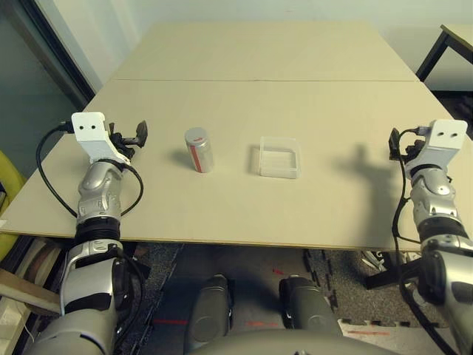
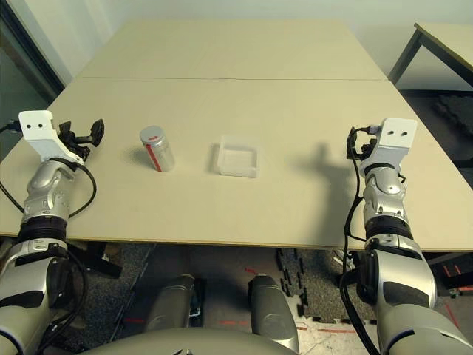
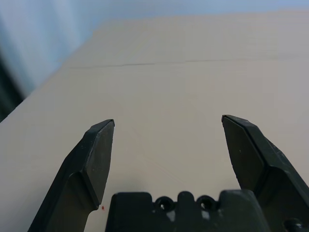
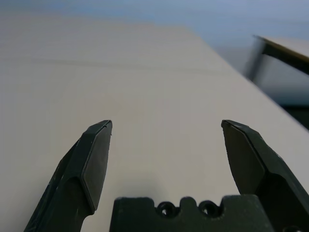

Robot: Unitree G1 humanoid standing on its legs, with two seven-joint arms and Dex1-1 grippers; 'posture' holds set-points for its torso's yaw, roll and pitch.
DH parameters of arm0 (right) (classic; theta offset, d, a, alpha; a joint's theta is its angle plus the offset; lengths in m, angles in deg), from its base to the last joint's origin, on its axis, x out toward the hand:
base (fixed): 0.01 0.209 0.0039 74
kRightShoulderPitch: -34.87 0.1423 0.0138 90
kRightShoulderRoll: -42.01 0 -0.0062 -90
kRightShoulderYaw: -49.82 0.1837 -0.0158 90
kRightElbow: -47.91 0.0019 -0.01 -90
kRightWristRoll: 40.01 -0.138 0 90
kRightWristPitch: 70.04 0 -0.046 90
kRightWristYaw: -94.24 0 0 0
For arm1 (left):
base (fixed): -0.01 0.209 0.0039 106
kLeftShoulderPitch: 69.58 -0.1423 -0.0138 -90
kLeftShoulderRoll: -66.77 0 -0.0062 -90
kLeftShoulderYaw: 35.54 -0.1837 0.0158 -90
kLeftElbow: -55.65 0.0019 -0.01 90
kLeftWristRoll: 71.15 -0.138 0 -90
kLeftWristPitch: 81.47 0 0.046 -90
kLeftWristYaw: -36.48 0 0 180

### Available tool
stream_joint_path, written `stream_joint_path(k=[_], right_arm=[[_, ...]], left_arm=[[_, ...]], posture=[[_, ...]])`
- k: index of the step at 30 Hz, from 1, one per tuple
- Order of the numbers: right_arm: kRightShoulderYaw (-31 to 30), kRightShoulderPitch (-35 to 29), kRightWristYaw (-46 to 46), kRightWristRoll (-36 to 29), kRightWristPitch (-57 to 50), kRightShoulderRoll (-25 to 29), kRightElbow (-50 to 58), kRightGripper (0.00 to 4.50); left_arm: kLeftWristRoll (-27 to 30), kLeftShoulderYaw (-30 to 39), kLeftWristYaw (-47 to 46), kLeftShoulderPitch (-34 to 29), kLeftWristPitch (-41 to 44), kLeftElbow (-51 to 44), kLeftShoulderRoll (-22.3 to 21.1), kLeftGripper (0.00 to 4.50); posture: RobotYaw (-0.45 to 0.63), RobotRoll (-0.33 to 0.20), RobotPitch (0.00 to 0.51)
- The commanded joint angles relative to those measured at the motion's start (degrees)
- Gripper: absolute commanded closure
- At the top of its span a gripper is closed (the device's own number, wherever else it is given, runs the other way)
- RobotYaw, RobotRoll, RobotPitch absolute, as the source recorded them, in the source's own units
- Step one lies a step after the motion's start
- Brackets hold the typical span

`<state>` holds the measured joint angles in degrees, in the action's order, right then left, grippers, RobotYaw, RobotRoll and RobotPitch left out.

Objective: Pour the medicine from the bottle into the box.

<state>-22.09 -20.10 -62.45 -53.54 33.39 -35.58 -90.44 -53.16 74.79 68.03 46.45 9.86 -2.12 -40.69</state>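
Note:
The grey top (image 1: 196,134) is round and sits above the bottle's red stripe (image 1: 195,157), so I expect the top to twist and the stripe to stay still when I turn the top.
The bottle (image 1: 199,150) stands upright on the table, left of centre; it is a small grey-white cylinder with a red stripe and a grey top. The box (image 1: 279,157), shallow and clear, lies a short way to its right. My left gripper (image 1: 137,134) hovers near the table's left edge, a hand's width left of the bottle, open and holding nothing. In the left wrist view its fingers (image 3: 99,145) stand wide apart over bare tabletop. My right gripper (image 1: 395,143) is at the far right, well clear of the box, and the right wrist view shows it (image 4: 166,124) open and empty.
The beige table (image 1: 295,89) has a seam running across it behind the objects. A second table with dark legs (image 1: 443,44) stands at the back right. A dark doorway lies beyond the left edge.

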Motion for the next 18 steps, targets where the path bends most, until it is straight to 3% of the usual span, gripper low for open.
stream_joint_path(k=[1, 5, 9, 13, 18], right_arm=[[-3.83, -2.09, 13.34, -4.07, -8.11, 1.48, 11.75, 0.0], [-9.84, -2.82, 22.68, -1.0, -13.28, 6.61, 18.09, 0.0], [-12.96, -2.2, 33.59, -4.21, -19.44, 9.52, 23.84, 0.0], [-15.11, -3.55, 42.88, -8.29, -27.51, 12.14, 31.76, 0.0], [-17.29, -3.65, 47.18, -9.37, -32.95, 13.43, 37.41, 0.0]], left_arm=[[4.11, -0.14, 7.88, -6.78, 6.24, -10.29, -3.21, 0.04], [8.26, -0.01, 10.83, -14.44, 12.2, -22.91, -4.06, 0.04], [9.37, -2.16, 13.15, -19.09, 13.66, -30.43, -2.74, 0.04], [8.79, -5.55, 12.44, -19.2, 14.52, -31.73, 0.62, 0.04], [5.01, -10.36, 12.08, -16.72, 11.56, -27.88, 4.24, 0.04]], posture=[[0.0, 0.0, 0.055], [0.01, 0.0, 0.072], [0.0, 0.0, 0.072], [-0.01, 0.0, 0.074], [-0.03, 0.0, 0.078]])
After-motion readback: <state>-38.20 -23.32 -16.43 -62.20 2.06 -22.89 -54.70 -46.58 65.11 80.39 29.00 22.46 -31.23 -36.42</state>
